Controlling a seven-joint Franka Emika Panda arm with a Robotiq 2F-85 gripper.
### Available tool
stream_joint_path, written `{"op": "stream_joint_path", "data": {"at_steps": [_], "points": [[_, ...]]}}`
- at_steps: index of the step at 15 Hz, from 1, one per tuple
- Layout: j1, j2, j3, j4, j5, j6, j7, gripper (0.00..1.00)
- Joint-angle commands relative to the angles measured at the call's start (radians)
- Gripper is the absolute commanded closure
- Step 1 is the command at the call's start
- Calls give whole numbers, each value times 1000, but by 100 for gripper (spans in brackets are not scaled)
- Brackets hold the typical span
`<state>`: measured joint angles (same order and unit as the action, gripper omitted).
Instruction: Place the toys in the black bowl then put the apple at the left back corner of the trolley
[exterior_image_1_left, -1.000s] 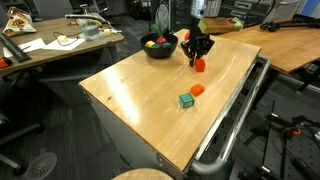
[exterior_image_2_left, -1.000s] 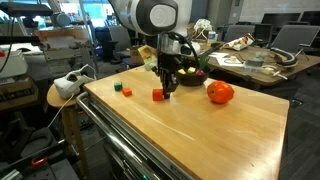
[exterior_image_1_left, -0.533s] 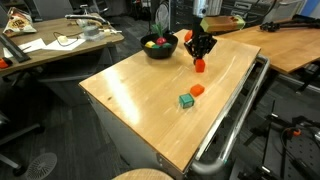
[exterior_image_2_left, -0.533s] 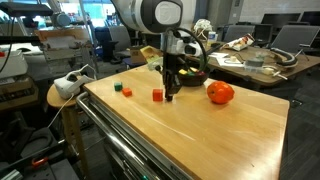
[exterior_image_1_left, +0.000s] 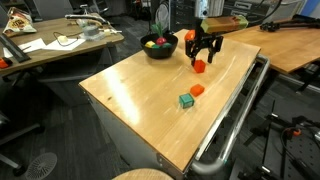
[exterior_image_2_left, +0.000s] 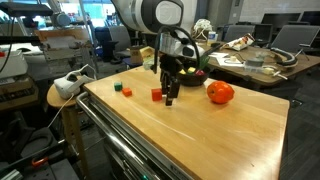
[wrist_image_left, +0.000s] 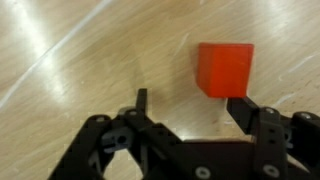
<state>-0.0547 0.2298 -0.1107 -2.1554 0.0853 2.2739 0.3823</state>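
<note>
The red block is ahead of a fingertip, off the middle of my open gripper. Next, my gripper moves over and straddles the red block (wrist_image_left: 224, 68) before it closes.
My gripper (wrist_image_left: 190, 105) hangs open just above the trolley top (exterior_image_1_left: 140, 100), nothing between its fingers. A red block (wrist_image_left: 225, 68) sits on the wood just ahead of the right fingertip (wrist_image_left: 240, 108). In both exterior views the gripper (exterior_image_1_left: 202, 56) (exterior_image_2_left: 170, 98) stands right beside this red block (exterior_image_1_left: 199, 66) (exterior_image_2_left: 157, 95). The black bowl (exterior_image_1_left: 159, 46) behind it holds coloured toys. A green block (exterior_image_1_left: 186, 100) and an orange block (exterior_image_1_left: 197, 90) lie nearer the rail. The apple (exterior_image_2_left: 220, 93) rests on the trolley (exterior_image_2_left: 200, 130), apart from the gripper.
A silver rail handle (exterior_image_1_left: 235, 120) runs along one side of the trolley. Wooden desks (exterior_image_1_left: 50, 48) (exterior_image_1_left: 285, 40) with clutter flank it. A round stool (exterior_image_2_left: 62, 95) with a white device stands by one corner.
The jaws were shut beside the red block and have opened. The gripper has shifted slightly sideways above the wood. The blocks, bowl and apple have not moved.
</note>
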Motion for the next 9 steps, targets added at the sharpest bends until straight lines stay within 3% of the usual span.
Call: {"op": "stream_joint_path", "data": {"at_steps": [1,5,6,7,9], "points": [[9,-13,34,-9,117,49,18,0],[24,-9,51,-8,137,35,27,0],[31,-7,47,-9,115,28,42,6],[36,-6,44,-10,100,25,55,23],[43,-3,41,-12,75,8,68,39]]}}
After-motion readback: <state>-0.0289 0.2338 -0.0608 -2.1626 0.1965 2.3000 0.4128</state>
